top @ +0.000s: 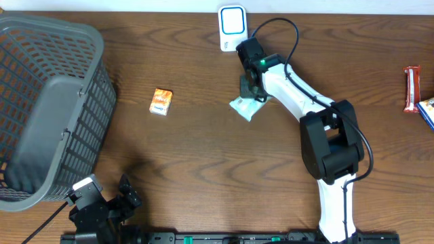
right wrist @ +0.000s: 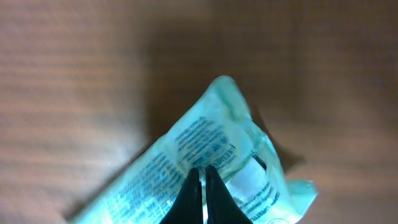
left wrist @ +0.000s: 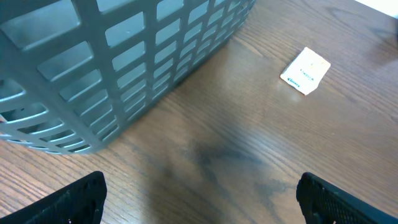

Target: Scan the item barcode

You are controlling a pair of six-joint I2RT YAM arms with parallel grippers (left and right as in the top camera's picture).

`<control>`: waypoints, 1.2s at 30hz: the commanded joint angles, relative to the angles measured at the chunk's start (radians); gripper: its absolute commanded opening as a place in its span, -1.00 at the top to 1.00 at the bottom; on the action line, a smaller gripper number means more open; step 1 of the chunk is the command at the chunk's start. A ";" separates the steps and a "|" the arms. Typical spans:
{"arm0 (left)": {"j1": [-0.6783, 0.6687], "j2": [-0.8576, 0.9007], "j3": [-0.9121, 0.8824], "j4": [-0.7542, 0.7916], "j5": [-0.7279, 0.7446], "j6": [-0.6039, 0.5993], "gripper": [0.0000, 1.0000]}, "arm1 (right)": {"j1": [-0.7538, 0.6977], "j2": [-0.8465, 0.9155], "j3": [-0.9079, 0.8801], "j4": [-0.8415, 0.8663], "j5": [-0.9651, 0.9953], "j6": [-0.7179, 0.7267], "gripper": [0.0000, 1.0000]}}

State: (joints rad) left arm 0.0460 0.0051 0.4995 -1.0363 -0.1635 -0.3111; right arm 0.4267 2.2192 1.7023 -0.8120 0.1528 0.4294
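Observation:
My right gripper is shut and empty over the packet, whose text side [right wrist: 202,140] faces up and is creased, so I should smooth the packet flat and open my fingers, then grip the packet's end before scanning.
A pale green plastic packet [top: 244,107] with blue print is the item, lying just below the white and blue scanner [top: 232,27] at the table's far edge. My right gripper [top: 253,87] points down at its upper end. In the right wrist view the packet [right wrist: 205,140] fills the lower half, and the right gripper [right wrist: 201,171] is shut with its two black fingertips pinching the packet's film. No barcode is clear in the blur. My left gripper [top: 112,203] rests at the near left edge; in its wrist view it [left wrist: 202,205] is open over bare wood.
A large grey mesh basket [top: 47,102] stands at the left, close above my left arm, and its wall [left wrist: 124,68] fills the upper left of that wrist view. A small orange box [top: 161,102] lies mid-table, also showing as a pale card [left wrist: 306,70]. Snack packs [top: 411,88] sit at the right edge.

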 commanded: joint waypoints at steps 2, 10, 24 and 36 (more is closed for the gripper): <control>0.003 0.000 0.002 0.000 -0.006 -0.001 -0.96 | 0.027 -0.111 -0.021 -0.132 -0.006 0.037 0.98; 0.003 0.000 0.002 0.000 -0.006 -0.001 -0.96 | 0.072 -0.291 -0.021 -0.274 -0.009 0.043 0.98; 0.003 0.000 0.002 0.000 -0.006 -0.001 -0.96 | 0.066 -0.153 -0.211 0.074 0.063 -0.112 0.98; 0.003 0.000 0.002 0.000 -0.006 -0.001 -0.96 | 0.050 -0.097 -0.211 -0.014 -0.100 -0.066 0.98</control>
State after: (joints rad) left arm 0.0460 0.0051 0.4995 -1.0367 -0.1635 -0.3111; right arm 0.4770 2.0991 1.4994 -0.7551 0.1661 0.3511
